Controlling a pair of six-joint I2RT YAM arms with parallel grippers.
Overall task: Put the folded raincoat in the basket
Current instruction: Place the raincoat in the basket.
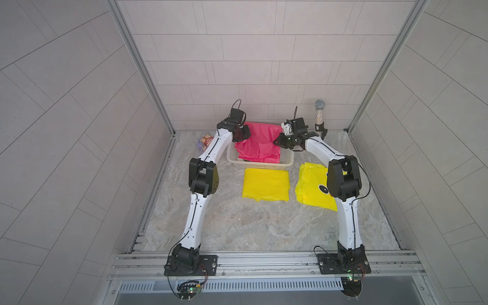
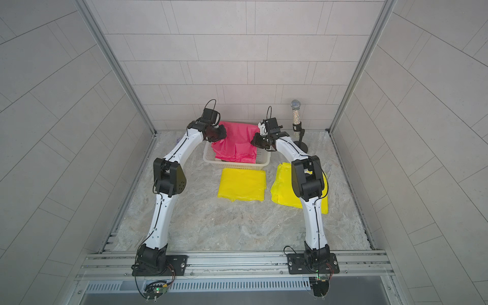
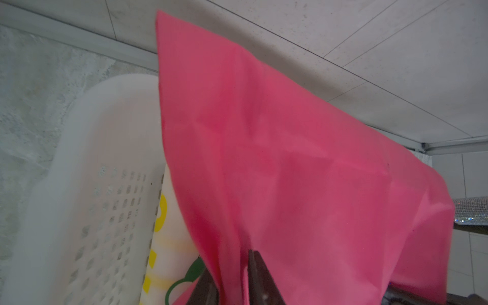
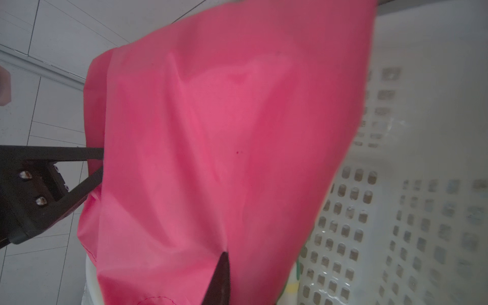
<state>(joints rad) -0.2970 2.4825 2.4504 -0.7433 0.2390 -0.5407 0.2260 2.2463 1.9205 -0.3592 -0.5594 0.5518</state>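
The raincoat's far edge (image 1: 263,123) sticks up over the basket's back rim. My left gripper should open and gently push that edge down inside the basket (image 1: 261,132) before it leaves.
The folded raincoat (image 1: 260,142) (image 2: 237,144) is pink and hangs spread over the white perforated basket (image 1: 264,165) (image 2: 237,165), its lower part down inside. My left gripper (image 1: 243,133) (image 2: 219,133) is at its left upper corner. In the left wrist view the two fingers (image 3: 260,277) stand slightly apart, with a fold of pink raincoat (image 3: 290,158) between them. My right gripper (image 1: 280,141) (image 2: 257,141) is at the right corner. There the raincoat (image 4: 224,132) puckers at one dark finger (image 4: 223,272) and hides the other finger.
Two yellow folded raincoats (image 1: 265,184) (image 1: 311,184) lie on the table in front of the basket, the right one partly under my right arm. A glittery microphone (image 1: 319,113) stands back right. A snack pack (image 1: 204,142) lies back left. A printed packet (image 3: 163,250) sits inside the basket.
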